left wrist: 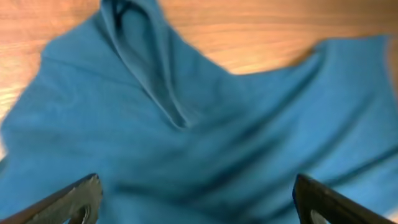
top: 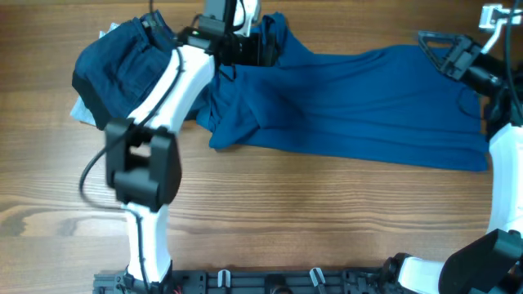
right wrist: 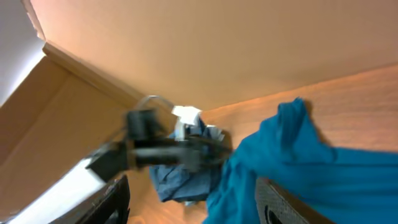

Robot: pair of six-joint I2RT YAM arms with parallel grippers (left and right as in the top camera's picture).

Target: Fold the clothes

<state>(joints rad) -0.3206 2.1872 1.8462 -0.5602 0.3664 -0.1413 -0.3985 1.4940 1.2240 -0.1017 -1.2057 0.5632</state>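
Next, I return my left gripper from the shirt's far edge to pinch and straighten the rumpled cloth (top: 216, 121): the shirt's near corner (top: 226, 138) lies bunched beside the denim garment.
The clothes are chiefly a cobalt-blue shirt (top: 359, 106) spread across the table's far half. A dark denim garment (top: 122, 61) is bunched at the far left on a pale blue piece (top: 82, 110). My left gripper (top: 265, 49) hovers over the shirt's rumpled left end. In the left wrist view that gripper (left wrist: 198, 199) is wide open above the creased blue cloth (left wrist: 205, 118), touching nothing. My right gripper (top: 435, 51) is at the shirt's far right corner. In its own view it (right wrist: 198, 199) is open, and the blue cloth (right wrist: 305, 162) lies beyond its right finger (right wrist: 280, 202).
The left arm (top: 163, 98) crosses the denim pile and the table's left half. A cardboard wall (right wrist: 186, 50) stands behind the table in the right wrist view, where the left arm (right wrist: 168, 149) and the denim pile (right wrist: 180, 180) also show. Bare wood (top: 327, 212) runs along the front.
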